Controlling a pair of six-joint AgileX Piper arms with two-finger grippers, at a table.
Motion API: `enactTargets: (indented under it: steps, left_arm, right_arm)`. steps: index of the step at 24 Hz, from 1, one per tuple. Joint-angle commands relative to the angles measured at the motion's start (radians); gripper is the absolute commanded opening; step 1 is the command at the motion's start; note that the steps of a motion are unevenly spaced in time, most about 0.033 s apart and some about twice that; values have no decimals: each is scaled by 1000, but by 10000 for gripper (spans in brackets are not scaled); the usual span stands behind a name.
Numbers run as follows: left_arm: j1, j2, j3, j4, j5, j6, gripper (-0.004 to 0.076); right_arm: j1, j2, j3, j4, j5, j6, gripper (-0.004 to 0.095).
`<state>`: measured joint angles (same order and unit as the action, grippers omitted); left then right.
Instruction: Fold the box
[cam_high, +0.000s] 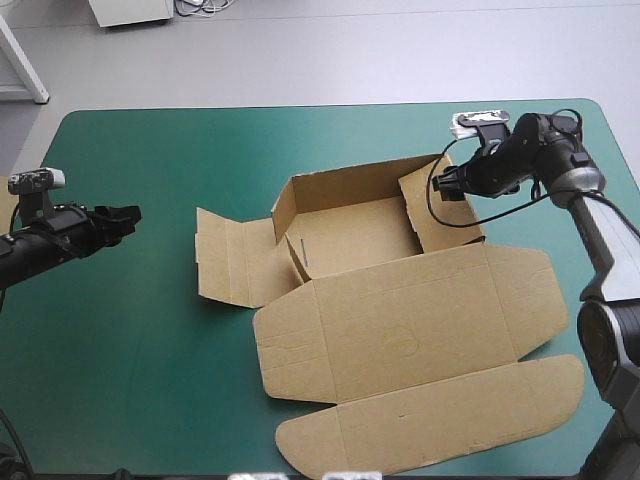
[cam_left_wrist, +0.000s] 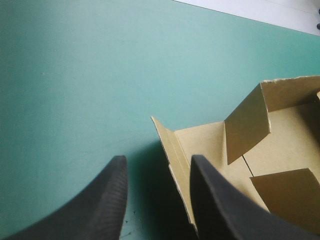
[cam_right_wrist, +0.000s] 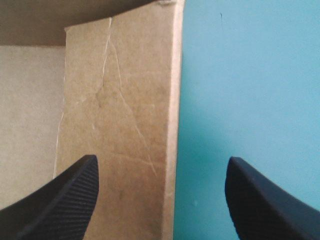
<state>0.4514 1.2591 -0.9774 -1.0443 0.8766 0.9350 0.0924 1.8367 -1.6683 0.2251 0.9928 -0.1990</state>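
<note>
The lid (cam_high: 430, 322) will come along, still hanging open, when I lift the tray by its side, because the crease (cam_high: 398, 262) connects the lid to the tray.
The brown box (cam_high: 400, 320) lies mid-table as a half-formed tray (cam_high: 350, 235). Its back wall stands raised, its lid lies flat toward the front edge, and a side flap (cam_high: 225, 260) lies flat on the left. My right gripper (cam_high: 450, 185) is open at the tray's right wall. In the right wrist view (cam_right_wrist: 162, 159) that wall (cam_right_wrist: 125, 100) has its edge between the spread fingers, untouched. My left gripper (cam_high: 125, 218) hovers open over the cover, well left of the box. The left wrist view (cam_left_wrist: 158, 160) shows the left flap (cam_left_wrist: 210, 145) just ahead of the fingers.
Bare teal-green cover (cam_high: 130, 350) stretches between the left gripper and the box. The lid's rounded front flap (cam_high: 440, 420) reaches close to the table's front edge. A sliver of more brown board (cam_high: 6, 212) shows at the table's left edge.
</note>
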Motion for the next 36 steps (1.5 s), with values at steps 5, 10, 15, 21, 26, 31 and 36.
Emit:
enactTargets:
  steps: [5,10,15,21,26,31,36]
  left_arm:
    - [-6,-22,-26,-59,-20,12,296]
    - [-6,-22,-26,-59,-20,12,296]
    - [-6,-22,-26,-57,-22,12,296]
    - [-6,-22,-26,-59,-20,12,296]
    - [-6,-22,-26,-68,-13,12,296]
    - [-6,-22,-26,-75,-13,12,294]
    - [-6,-22,-26,-72,-30,12,263]
  right_arm:
    - [1,20,-33,39,-49,3,669]
    - [1,85,-33,47,-49,-3,643]
    - [1,128,-33,43,-43,-7,532]
    - [1,129,-33,11,-26,14,2]
    - [1,113,-33,-115,1,112,2]
    - [1,61,-33,-140,-33,127,1]
    - [-3,15,-65,-138,-43,127,1]
